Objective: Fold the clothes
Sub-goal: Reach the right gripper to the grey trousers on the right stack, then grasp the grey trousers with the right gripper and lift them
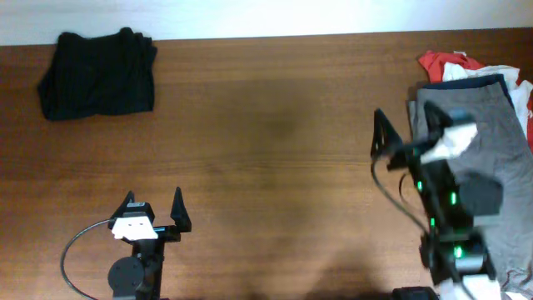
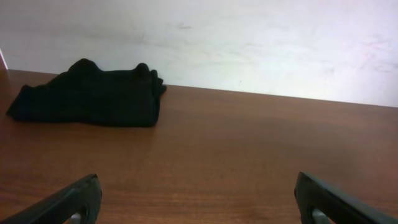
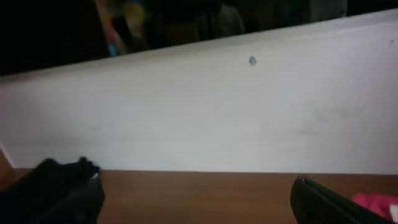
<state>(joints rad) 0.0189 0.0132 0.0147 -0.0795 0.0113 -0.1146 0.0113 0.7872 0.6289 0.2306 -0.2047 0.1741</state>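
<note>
The grey shorts (image 1: 498,132) are on top, and their far corner is clear of the pile. My right gripper keeps going down to that corner and closes there.
A pile of clothes lies at the right edge of the table: large grey shorts (image 1: 493,146) on top, with a navy piece (image 1: 466,82), a red piece (image 1: 435,62) and a white piece (image 1: 522,98) showing behind. A folded black garment (image 1: 98,73) lies at the far left and also shows in the left wrist view (image 2: 87,94). My right gripper (image 1: 408,129) is open and empty, raised over the left edge of the grey shorts. In the right wrist view it (image 3: 199,200) faces the back wall, with the red piece (image 3: 376,202) at the right. My left gripper (image 1: 152,205) is open and empty near the front edge.
The brown wooden table (image 1: 275,142) ends at a white wall (image 2: 249,43) at the back. My right arm and its cable (image 1: 450,217) lie over the lower part of the grey shorts.
</note>
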